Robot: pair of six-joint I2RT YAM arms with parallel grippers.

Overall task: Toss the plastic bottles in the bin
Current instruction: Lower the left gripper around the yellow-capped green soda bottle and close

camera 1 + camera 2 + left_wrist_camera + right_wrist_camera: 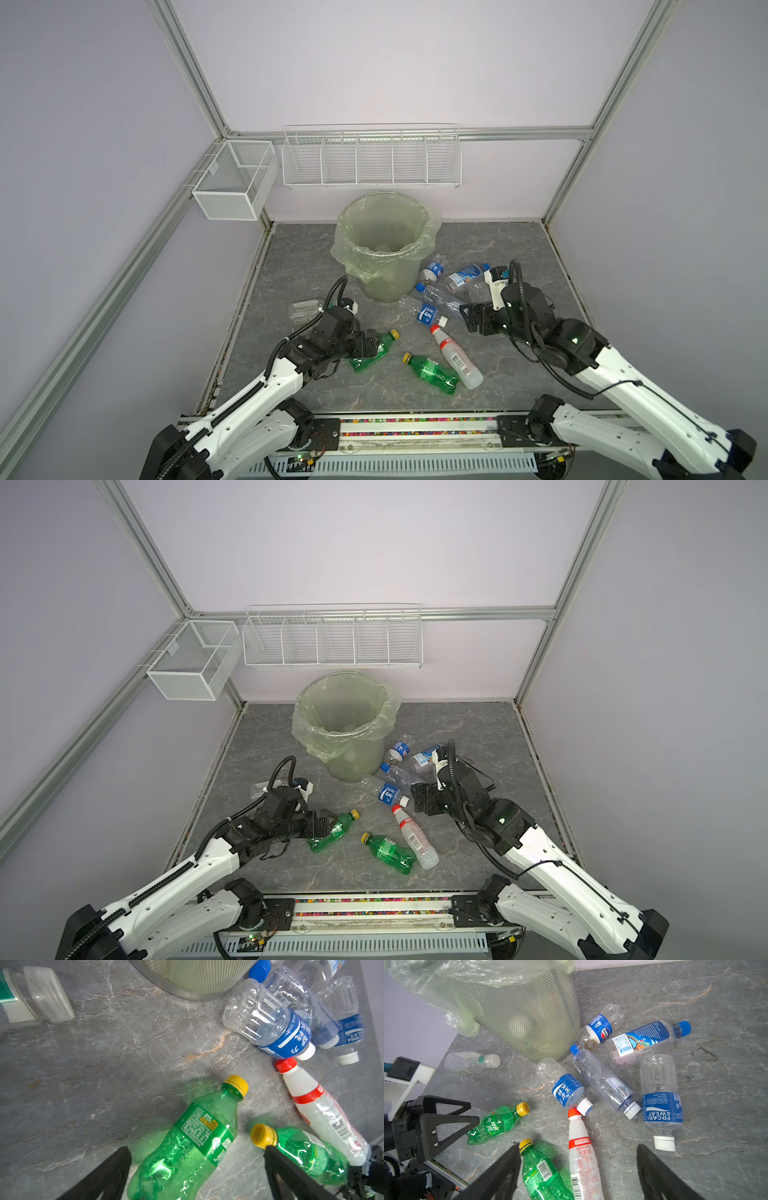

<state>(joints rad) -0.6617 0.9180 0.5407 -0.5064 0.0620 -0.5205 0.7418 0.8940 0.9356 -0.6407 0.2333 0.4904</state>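
I should keep lowering my left gripper, as the green bottle's body (176, 1164) lies free between its open fingers, until the fingers get beside the bottle's label (206, 1132), and then close them.
The bin (390, 282) stands at the back middle, its pale-green bag folded over the rim. Plastic bottles lie on the grey floor. One green bottle with a yellow cap (187, 1147) lies below the fingers of my open left gripper (197, 1149), which is not yet around it. A second green bottle (432, 372) and a white bottle with a red cap (581, 1157) lie in front. My right gripper (578, 1146) hangs open above these two, holding nothing. Several clear blue-labelled bottles (440, 291) are heaped right of the bin.
A clear bottle with a white cap (471, 1061) lies left of the bin, behind the left arm. White wire baskets (372, 160) hang on the back wall and a mesh box on the left wall. Aluminium posts frame the floor.
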